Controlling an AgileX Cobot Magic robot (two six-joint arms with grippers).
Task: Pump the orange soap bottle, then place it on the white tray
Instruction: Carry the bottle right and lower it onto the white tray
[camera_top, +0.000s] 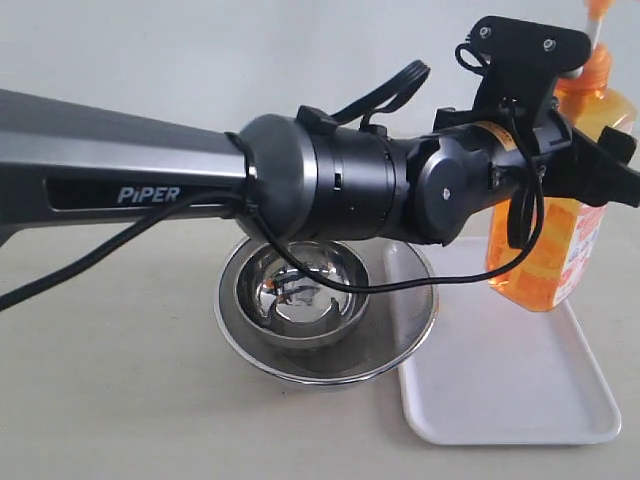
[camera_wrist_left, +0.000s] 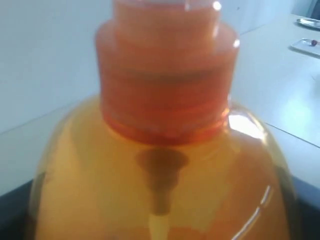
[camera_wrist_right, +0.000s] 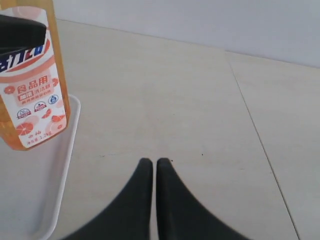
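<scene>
My left gripper should keep lowering the orange soap bottle (camera_top: 530, 284), which hangs base down over the empty white tray (camera_top: 500, 340), until the bottle's base sits on the tray, and then let go.
The orange soap bottle (camera_top: 556, 250) hangs or stands a little tilted over the far part of the white tray (camera_top: 520, 385); whether its base touches the tray I cannot tell. My left gripper (camera_top: 592, 162) reaches across from the left and is shut on the bottle's shoulder. In the left wrist view the bottle's neck and collar (camera_wrist_left: 165, 85) fill the picture, with dark fingers (camera_wrist_left: 12, 212) at its sides. The right wrist view shows the bottle's label (camera_wrist_right: 32, 85) above the tray's rim (camera_wrist_right: 69, 135). My right gripper (camera_wrist_right: 151, 163) is shut on nothing, over bare table beside the tray.
Two nested round steel bowls (camera_top: 300, 372) stand left of the tray, touching its edge, under the left arm's wrist. A black cable loops from the arm down over the bowls. A pale wall stands behind.
</scene>
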